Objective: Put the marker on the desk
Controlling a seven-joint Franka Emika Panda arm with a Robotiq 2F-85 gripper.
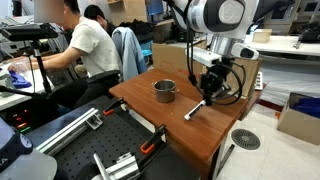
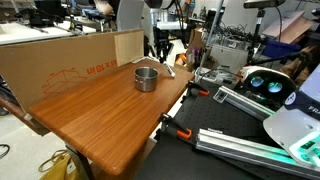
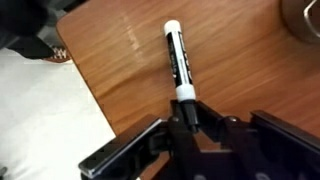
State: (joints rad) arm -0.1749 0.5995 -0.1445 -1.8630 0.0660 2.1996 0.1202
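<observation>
I go on lowering my gripper until the marker meets the wood (image 1: 194, 124) before letting go, because the marker's white cap (image 1: 188, 117) is over open desk, clear of the metal cup.
The marker (image 3: 177, 60) has a white cap, a black-labelled body and a dark end. That dark end sits between my gripper's (image 3: 186, 113) fingers, which are shut on it. In an exterior view the marker (image 1: 195, 110) slants down from the gripper (image 1: 206, 97) onto the reddish-brown desk (image 1: 200, 138), and its far tip is at or just above the wood. In one exterior view it is held to the right of the metal cup (image 1: 164, 91), some way off from it. It is small in the exterior view (image 2: 168, 69) where the gripper (image 2: 160, 52) is behind the cup (image 2: 146, 78) on the desk (image 2: 100, 120).
A cardboard box (image 2: 70, 60) stands along one long side of the desk. A seated person (image 1: 88, 45) is beyond the desk. A black railed bench (image 1: 100, 150) adjoins it. The desk edge and pale floor (image 3: 40, 110) are close to the marker in the wrist view.
</observation>
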